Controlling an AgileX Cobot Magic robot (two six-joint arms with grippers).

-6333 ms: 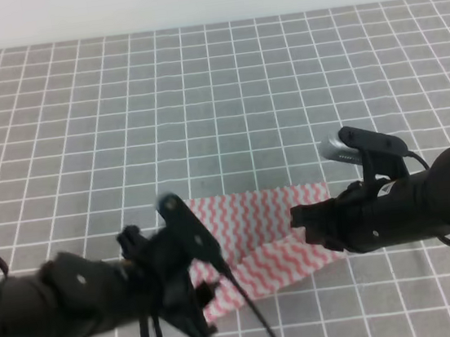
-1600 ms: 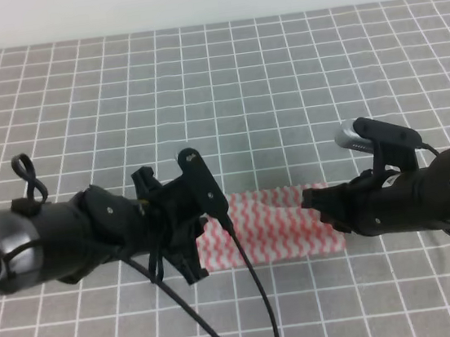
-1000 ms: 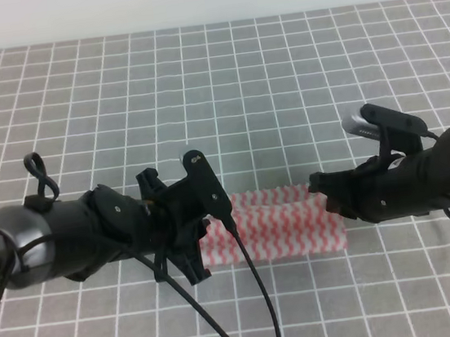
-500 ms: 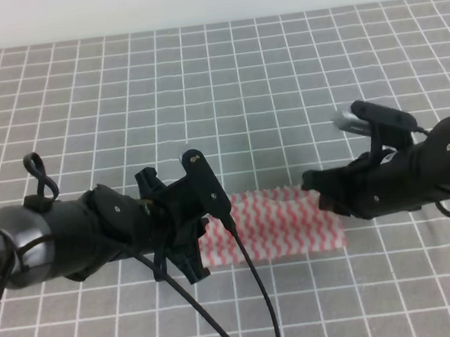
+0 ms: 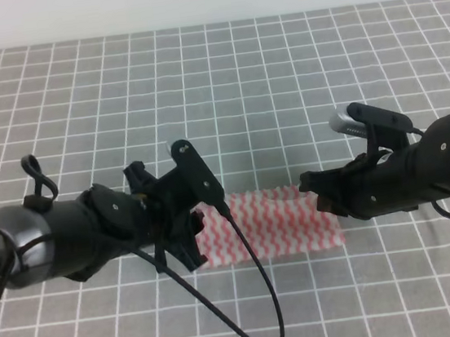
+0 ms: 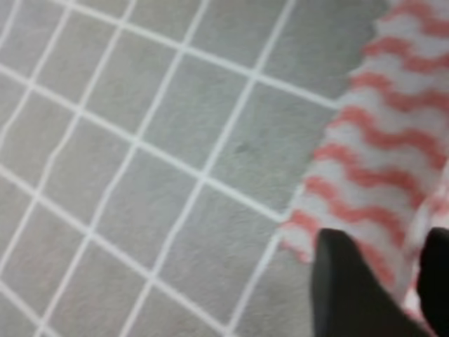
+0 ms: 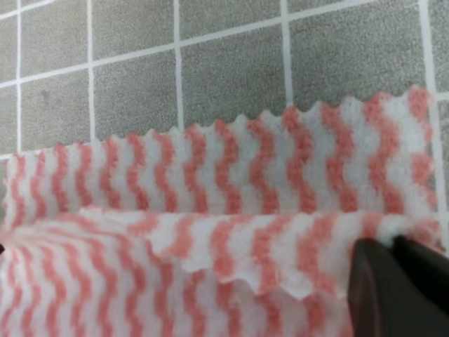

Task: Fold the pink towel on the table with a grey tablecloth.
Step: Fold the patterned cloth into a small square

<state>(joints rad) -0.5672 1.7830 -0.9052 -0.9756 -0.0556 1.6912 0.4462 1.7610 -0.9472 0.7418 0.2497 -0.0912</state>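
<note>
The pink towel's lower layer point(image 5: 259, 230) sticks out point(image 6: 365, 172) beyond its upper layer. I should draw the upper layer out over that strip next, so that the edges roughly line up before I fold the towel shorter.
The pink towel point(image 5: 269, 222) lies as a long folded strip on the table with a grey tablecloth point(image 5: 216, 95), between my two grippers. My left gripper point(image 5: 200, 223) is at the strip's left end. In the left wrist view its two dark fingers point(image 6: 344, 288) stand apart over the towel's point(image 6: 379, 147) edge, and striped cloth shows in the gap. My right gripper point(image 5: 313, 191) is at the strip's right end. The right wrist view shows this gripper point(image 7: 391, 246) with its fingers pressed together on the raised upper fold of the towel point(image 7: 231, 175).
White-lined grey cloth point(image 6: 175, 140) spreads on all sides of the towel. A black cable point(image 5: 257, 296) from the left arm loops down over the cloth in front of the towel. A pale wall runs along the far edge.
The lifted towel half went back and down into a flat folded strip. In the last half second my left gripper drew slightly left and up off the towel's end; its cable drew up slightly.
</note>
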